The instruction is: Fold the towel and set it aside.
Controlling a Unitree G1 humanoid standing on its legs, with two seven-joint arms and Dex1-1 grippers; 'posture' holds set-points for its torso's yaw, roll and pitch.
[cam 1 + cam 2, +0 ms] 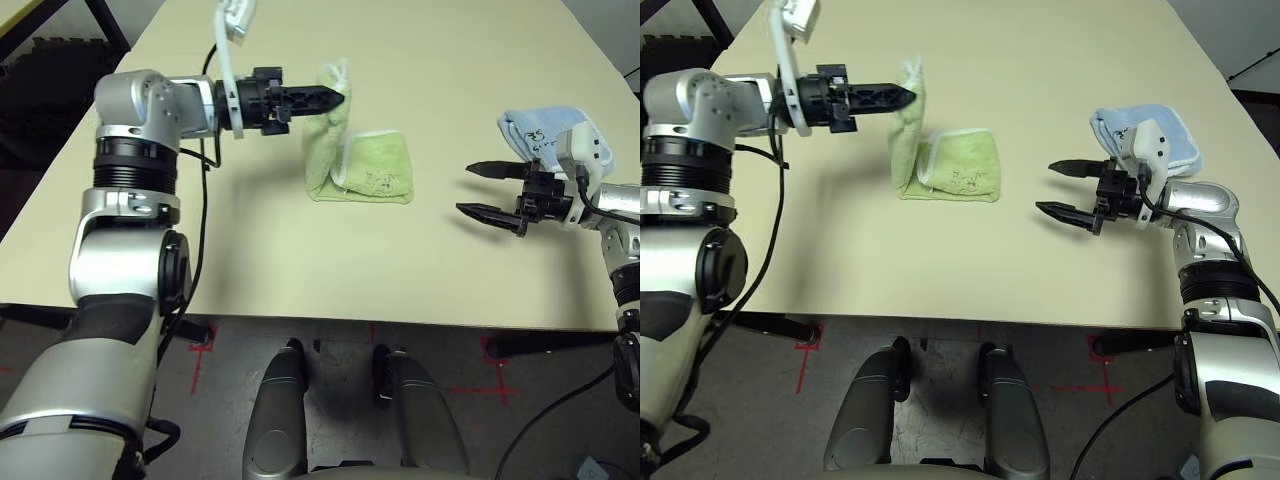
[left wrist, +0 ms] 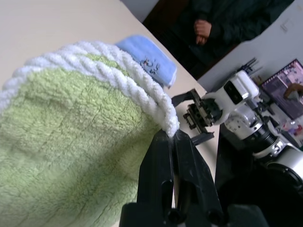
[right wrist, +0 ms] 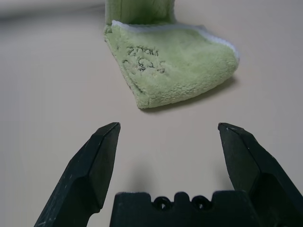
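I should move my left gripper across next with the towel's raised corner (image 2: 168,124) in its fingers, as the towel's flat part lies open, and let go at the flat part's outer edge (image 1: 409,182).
The light green towel (image 1: 372,168) lies folded near the middle of the table, its left part lifted upright. My left gripper (image 1: 340,97) is shut on the towel's raised white-edged corner (image 2: 163,120), holding it above the table. A small dark embroidered mark (image 3: 142,59) shows on the flat part. My right gripper (image 1: 482,190) hovers open to the right of the towel, just above the table, with nothing between its fingers (image 3: 94,161).
A pale blue cloth (image 1: 550,130) lies folded at the right, behind my right gripper. The beige table (image 1: 300,270) has bare room in front of the towel and at the far side. A person (image 2: 208,23) sits beyond the table's right edge.
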